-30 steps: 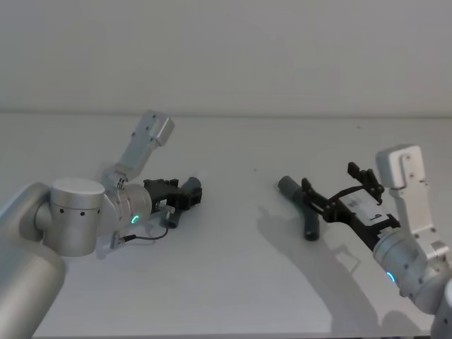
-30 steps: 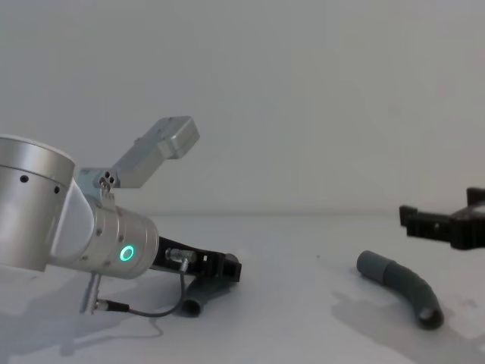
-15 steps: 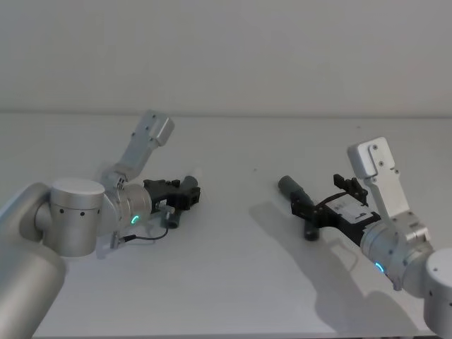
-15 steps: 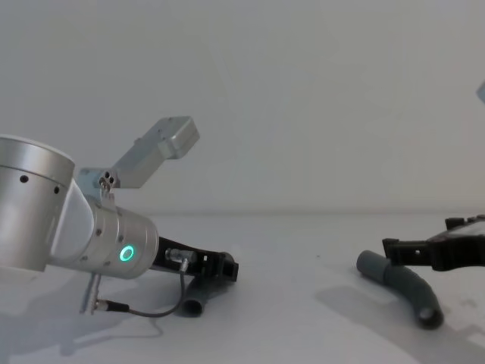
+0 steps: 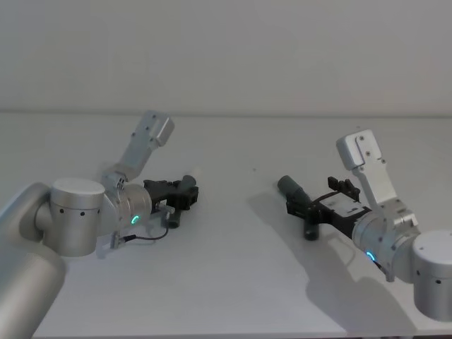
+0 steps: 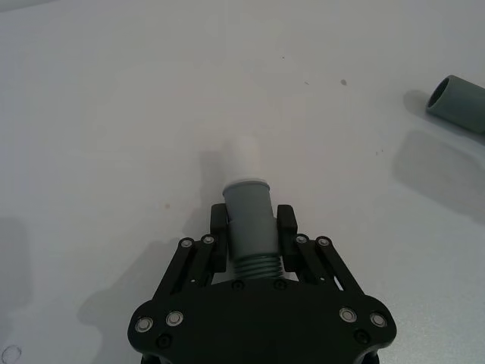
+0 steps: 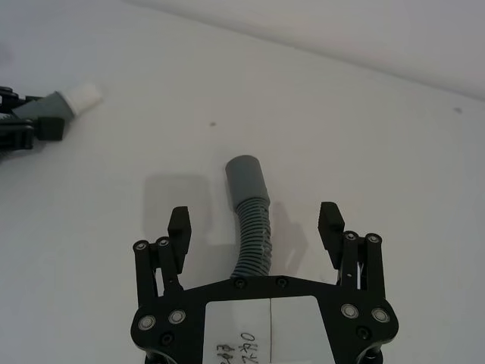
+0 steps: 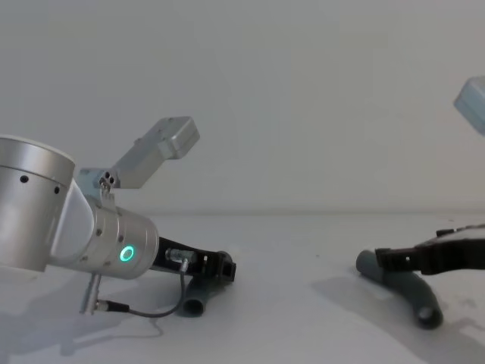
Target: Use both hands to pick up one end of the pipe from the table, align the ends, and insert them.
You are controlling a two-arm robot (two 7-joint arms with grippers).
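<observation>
The ribbed part point(image 7: 254, 236) is short and thick in its gentle curve, so the grey cuffed end point(image 8: 368, 263) will stay held out, hardly sagging, when I lift.
My left gripper point(image 6: 251, 231) is shut on the short ribbed pipe piece point(image 6: 248, 216) by its smooth cuff, and the whitish tip point(image 6: 244, 155) points forward, low over the white table point(image 5: 233, 282). In the head view that gripper point(image 5: 185, 196) is left of centre. The longer curved pipe piece point(image 7: 254, 235) lies on the table at the right, its grey cuffed end point(image 7: 246, 178) pointing away. My right gripper point(image 7: 255, 221) is open, one finger on each side of the ribbed part, not touching it. From the chest view it point(image 8: 390, 259) hangs low over the curved piece point(image 8: 417, 296).
The left arm's silver elbow joint point(image 5: 74, 215) and a thin black cable point(image 8: 140, 311) sit at the table's left front. The white wall point(image 5: 226, 49) rises behind the table. Bare tabletop point(image 5: 233, 205) separates the two pipe pieces.
My right gripper has dropped and moved in toward the curved pipe piece, from above it to astride it. The left gripper has stayed almost still with the short piece.
</observation>
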